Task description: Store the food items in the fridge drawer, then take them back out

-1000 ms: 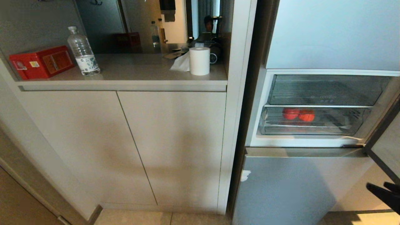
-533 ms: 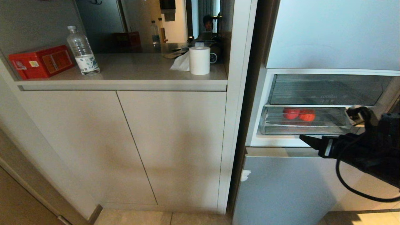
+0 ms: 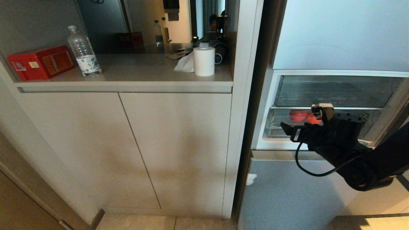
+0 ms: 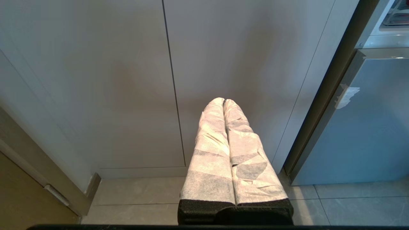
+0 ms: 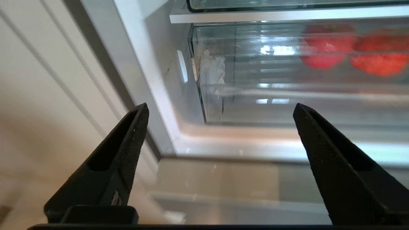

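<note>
My right gripper's open fingers have the drawer's upright side edge [image 5: 200,94] still ahead of them. I should carry on moving toward the edge's white paper [image 5: 212,69] until the fingers are on both sides of that edge.
Two round red-orange food items [image 3: 297,115] [image 5: 326,44] lie side by side inside the fridge drawer [image 3: 274,127] [image 5: 243,80], a clear ribbed bin pushed into the open fridge. My right gripper [image 3: 287,129] [image 5: 220,107] hangs just in front of the drawer's lower front, left of the food, open wide and holding nothing. In the head view the arm covers part of the right-hand item and the drawer's middle. My left gripper [image 4: 223,100], its fingers wrapped in white, is shut and empty. It stays parked low, facing the cabinet doors.
A second clear compartment [image 3: 332,91] sits above the drawer. The open fridge door [image 3: 394,123] stands at the right, and a closed lower fridge door [image 3: 294,191] lies below. On the counter to the left are a red box [image 3: 41,62], a water bottle [image 3: 83,52] and a paper roll [image 3: 204,61].
My right arm has swung up from the lower right corner and moved left, now in front of the drawer. The food and the drawer have not moved.
</note>
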### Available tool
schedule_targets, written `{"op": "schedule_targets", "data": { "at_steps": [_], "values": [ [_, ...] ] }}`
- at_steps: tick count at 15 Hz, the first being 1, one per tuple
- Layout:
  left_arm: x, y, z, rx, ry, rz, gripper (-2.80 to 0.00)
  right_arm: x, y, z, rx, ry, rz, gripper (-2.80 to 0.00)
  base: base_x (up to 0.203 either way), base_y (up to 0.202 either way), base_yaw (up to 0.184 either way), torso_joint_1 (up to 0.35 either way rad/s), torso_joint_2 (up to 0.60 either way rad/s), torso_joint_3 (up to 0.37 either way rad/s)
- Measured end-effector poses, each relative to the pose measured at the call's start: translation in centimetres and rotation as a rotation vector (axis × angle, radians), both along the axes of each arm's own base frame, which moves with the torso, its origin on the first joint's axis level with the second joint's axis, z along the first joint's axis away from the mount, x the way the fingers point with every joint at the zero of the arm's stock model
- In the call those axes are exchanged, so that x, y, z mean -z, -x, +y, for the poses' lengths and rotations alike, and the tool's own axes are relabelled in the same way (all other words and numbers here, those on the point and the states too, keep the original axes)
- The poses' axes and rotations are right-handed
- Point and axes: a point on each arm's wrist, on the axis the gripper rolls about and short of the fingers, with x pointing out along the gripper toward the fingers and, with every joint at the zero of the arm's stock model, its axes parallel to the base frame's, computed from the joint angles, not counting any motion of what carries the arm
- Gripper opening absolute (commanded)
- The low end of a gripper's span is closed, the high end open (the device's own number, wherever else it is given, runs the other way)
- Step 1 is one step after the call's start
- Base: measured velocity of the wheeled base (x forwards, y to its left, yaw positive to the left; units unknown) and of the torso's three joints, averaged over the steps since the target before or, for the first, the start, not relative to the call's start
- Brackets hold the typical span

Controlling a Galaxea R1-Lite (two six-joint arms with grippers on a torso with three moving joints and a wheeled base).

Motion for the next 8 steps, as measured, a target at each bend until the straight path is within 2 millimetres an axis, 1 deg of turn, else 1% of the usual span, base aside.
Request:
{"op": "schedule_targets", "data": {
  "at_steps": [4,8],
  "values": [
    [0.0,0.0,0.0,0.0,0.0,0.0,-2.8,2.1,-2.5,0.1,0.006,0.037,-0.066,0.0,0.0,0.0,0.0,0.0,0.0,0.0],
    [0.0,0.0,0.0,0.0,0.0,0.0,-2.8,3.8,-4.1,0.3,0.008,0.04,-0.071,0.0,0.0,0.0,0.0,0.0,0.0,0.0]
  ]
}}
